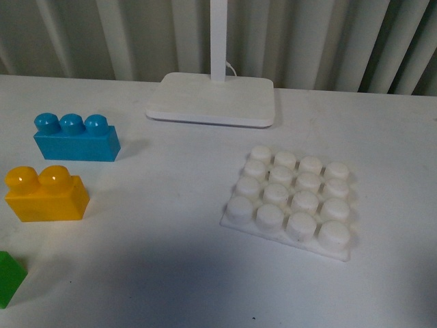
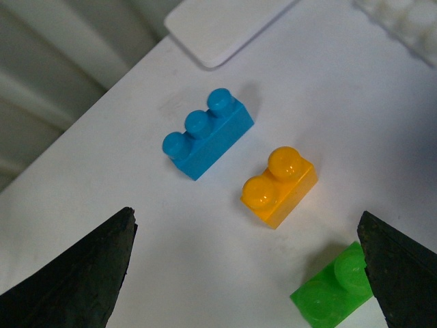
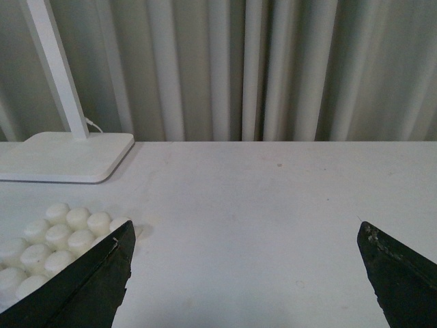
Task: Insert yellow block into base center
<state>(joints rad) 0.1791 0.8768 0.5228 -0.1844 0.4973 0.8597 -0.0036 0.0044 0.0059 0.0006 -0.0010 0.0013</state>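
I expect the base to slide a little when I press the yellow block onto its studs, because open table is all around the thin edge [image 1: 283,241] of the base [image 1: 290,198].
The yellow block [image 1: 46,195], glossy with two studs, sits on the white table at the left of the front view; it also shows in the left wrist view [image 2: 279,186]. The base [image 1: 292,201], a white square plate with a 4x4 stud grid, lies right of centre with nothing on it; part of it shows in the right wrist view [image 3: 54,239]. My left gripper [image 2: 249,273] is open and empty, above the table short of the yellow block. My right gripper [image 3: 249,273] is open and empty, over bare table beside the base. Neither arm shows in the front view.
A blue three-stud brick [image 1: 75,138] lies behind the yellow block. A green block [image 1: 9,277] sits at the left front edge, close to one left finger [image 2: 399,270] in the wrist view. A white lamp stand [image 1: 212,99] stands at the back centre before a curtain.
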